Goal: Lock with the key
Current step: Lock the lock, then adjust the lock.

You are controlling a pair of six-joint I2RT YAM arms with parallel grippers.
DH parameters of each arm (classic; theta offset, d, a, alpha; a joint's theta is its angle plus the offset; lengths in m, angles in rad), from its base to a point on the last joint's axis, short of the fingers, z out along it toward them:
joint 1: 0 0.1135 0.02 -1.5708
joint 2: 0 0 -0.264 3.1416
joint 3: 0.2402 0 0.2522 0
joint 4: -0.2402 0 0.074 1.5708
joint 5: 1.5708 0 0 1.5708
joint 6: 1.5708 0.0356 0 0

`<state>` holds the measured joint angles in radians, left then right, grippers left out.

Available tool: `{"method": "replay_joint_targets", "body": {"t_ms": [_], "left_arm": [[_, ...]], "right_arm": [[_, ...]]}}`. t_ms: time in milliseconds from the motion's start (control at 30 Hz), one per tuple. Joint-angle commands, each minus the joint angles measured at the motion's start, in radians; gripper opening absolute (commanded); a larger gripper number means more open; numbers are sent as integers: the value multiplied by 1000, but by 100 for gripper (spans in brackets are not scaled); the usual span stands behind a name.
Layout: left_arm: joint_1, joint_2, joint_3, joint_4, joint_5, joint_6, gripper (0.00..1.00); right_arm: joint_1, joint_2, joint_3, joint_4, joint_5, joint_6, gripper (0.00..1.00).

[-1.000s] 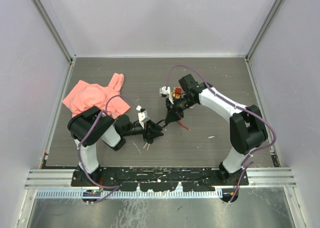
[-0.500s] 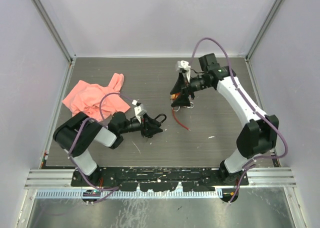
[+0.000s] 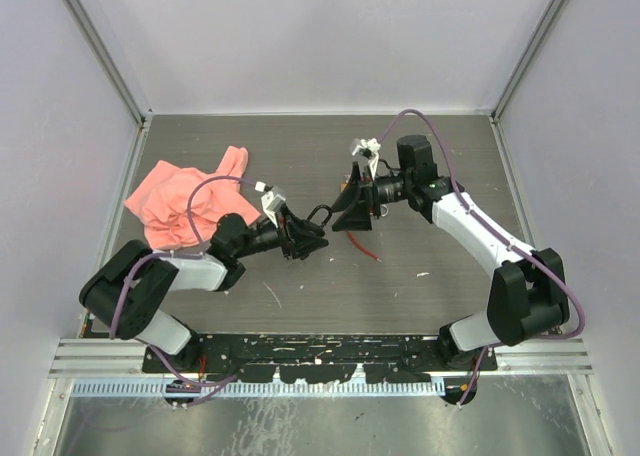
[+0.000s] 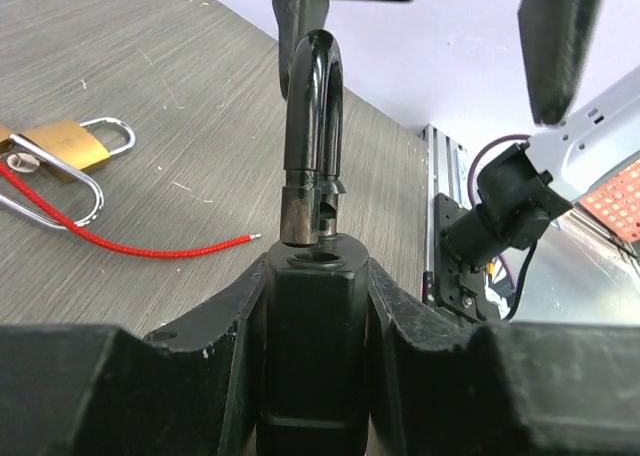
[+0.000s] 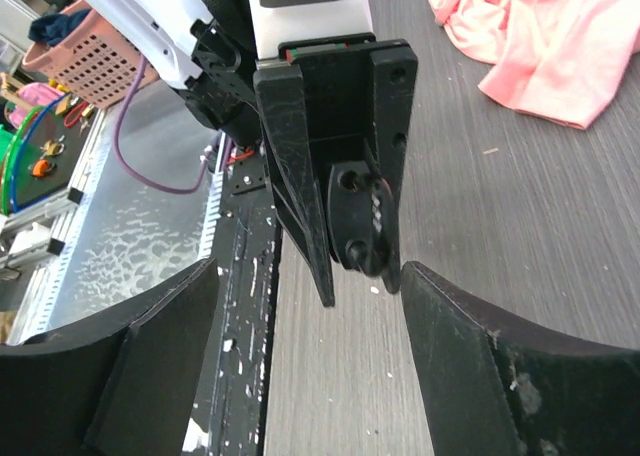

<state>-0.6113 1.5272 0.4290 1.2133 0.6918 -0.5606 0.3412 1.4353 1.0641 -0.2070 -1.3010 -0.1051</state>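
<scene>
The padlock's body point(image 4: 317, 281) is covered by my left gripper, so my right gripper should first hold the shackle point(image 3: 320, 212). It should then take the padlock's body once my left gripper moves to the shackle.
A black padlock point(image 4: 310, 316) stands between the fingers of my left gripper point(image 4: 310, 276), which is shut on its body. Its black shackle point(image 4: 312, 106) is raised, with one leg out of its hole. From above, the left gripper point(image 3: 303, 238) holds the padlock point(image 3: 318, 218) mid-table, pointing at my right gripper point(image 3: 345, 214). The right gripper point(image 5: 310, 306) is open and empty, with its fingers point(image 5: 490, 376) wide on either side of the padlock point(image 5: 360, 216) just ahead. I cannot make out a key.
A brass padlock point(image 4: 75, 144) with a silver ring and a red cord point(image 4: 120, 241) lies on the table beside the held lock. The red cord point(image 3: 365, 246) shows from above too. A pink cloth point(image 3: 190, 196) lies at the left. Grey walls enclose the table.
The right gripper has opened; it swung back and up, then came forward facing the padlock. The left arm has lifted the padlock higher above the table.
</scene>
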Motion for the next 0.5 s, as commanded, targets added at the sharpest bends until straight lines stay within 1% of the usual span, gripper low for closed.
{"method": "replay_joint_targets", "body": {"t_ms": [0,100,233,267,300,333,367,400,433,467], "left_arm": [[-19,-103,65,-30,-51,14,1],[-31,-136,71,-77,-62,31,1],[-48,-147,85,-95,-64,28,1],[-51,-148,89,-95,-67,23,1],[-54,-151,94,-96,-69,19,2],[-54,-153,95,-97,-73,13,2],[-54,-158,98,-97,-78,8,2],[-54,-166,97,-101,-91,4,4],[-54,-174,97,-118,-105,-1,9],[-54,-183,97,-137,-117,-2,16]], "right_arm": [[45,-21,5,179,35,139,78],[49,-18,0,207,50,164,76],[65,-25,-42,348,57,274,71],[67,-26,-51,383,46,307,64],[68,-24,-61,422,34,351,51],[68,-23,-65,456,19,381,34],[67,-21,-64,476,8,399,23],[68,-22,-60,480,-5,401,13],[67,-25,-55,480,-19,399,7],[67,-29,-49,479,-26,394,3]]}}
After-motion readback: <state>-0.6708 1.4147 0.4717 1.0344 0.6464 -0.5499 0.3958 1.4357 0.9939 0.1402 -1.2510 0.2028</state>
